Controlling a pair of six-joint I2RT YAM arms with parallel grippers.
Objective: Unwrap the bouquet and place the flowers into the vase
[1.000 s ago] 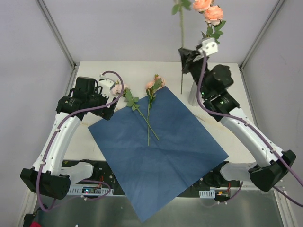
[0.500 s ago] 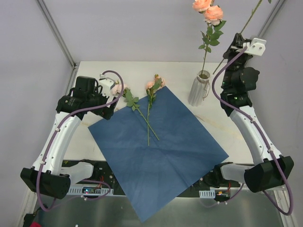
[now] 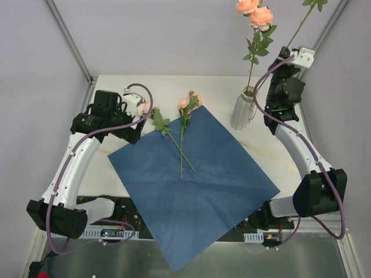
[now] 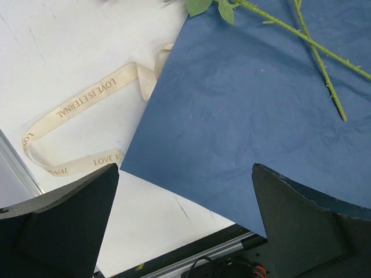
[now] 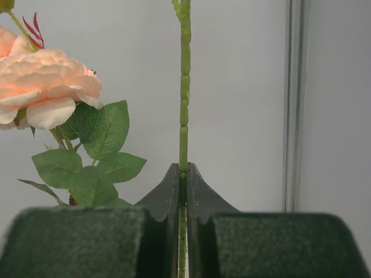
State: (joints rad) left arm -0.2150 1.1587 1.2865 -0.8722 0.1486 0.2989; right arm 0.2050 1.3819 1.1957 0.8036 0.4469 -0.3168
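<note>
I should go on moving the green stem toward the peach roses [image 3: 261, 17] with my right gripper until the stem stands more upright, then let go, because its lower end reaches into the vase's opening [image 3: 250, 91].
The bouquet is undone: its blue paper [image 3: 197, 179] lies flat on the table. Two flowers [image 3: 184, 105] lie across the paper's far corner, stems [image 4: 316, 46] crossing. The ribbed vase [image 3: 242, 110] stands at the far right with peach roses [image 3: 255, 13] in it. My right gripper [image 3: 285, 53] is raised to the right of the vase, shut on a thin green stem [image 5: 184, 116] that slants up and to the right; the vase's rose [image 5: 46, 87] shows to its left. My left gripper [image 4: 185, 220] hangs open over the paper's left edge, holding nothing.
A cream ribbon [image 4: 87, 95] lies looped on the white table left of the paper. The paper's near corner hangs over the table's front edge. Grey walls and frame posts [image 3: 69, 40] enclose the table on three sides.
The right arm swung the held stem from in front of the vase out to the right, then came back a little toward the vase. The left arm barely moved.
</note>
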